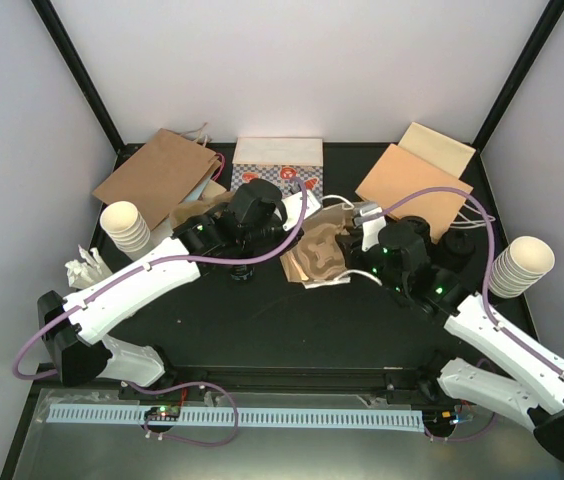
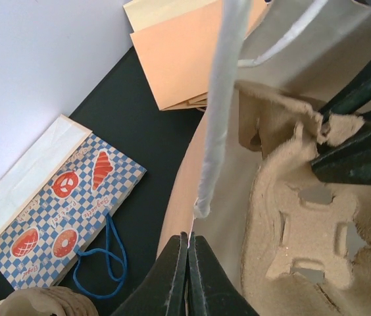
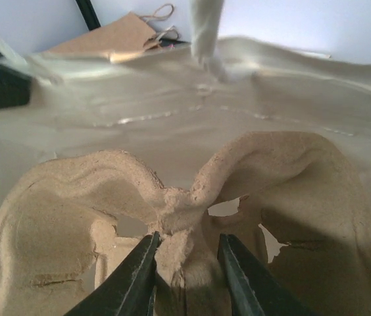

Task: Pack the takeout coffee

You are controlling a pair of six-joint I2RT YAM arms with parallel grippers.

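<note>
The cup carrier [image 1: 318,256] leans toward the bag's side, so the robot's right gripper should tilt the cup carrier toward the bag's bottom while the left gripper holds the bag's rim.
A brown paper bag [image 1: 312,262] with white twisted handles [image 2: 218,112] lies open at the table's centre between both arms. Inside it sits a brown pulp cup carrier [image 3: 271,178] [image 2: 304,224]. My left gripper [image 2: 187,238] [image 1: 307,215] is shut on the bag's thin rim. My right gripper [image 3: 187,237] [image 1: 354,238] reaches into the bag, its jaws closed round the carrier's centre post. Dark round shapes beside the right arm [image 1: 459,245] look like the takeout coffee, black against the black table and partly hidden.
Stacks of cream paper cups stand at the left [image 1: 125,225] and right [image 1: 522,265]. Along the back lie a flat brown bag [image 1: 157,175], a checkered baguette bag [image 1: 277,170] [image 2: 60,197] and tan bags [image 1: 417,180] [image 2: 185,52]. White plastic cutlery [image 1: 87,268] stands far left.
</note>
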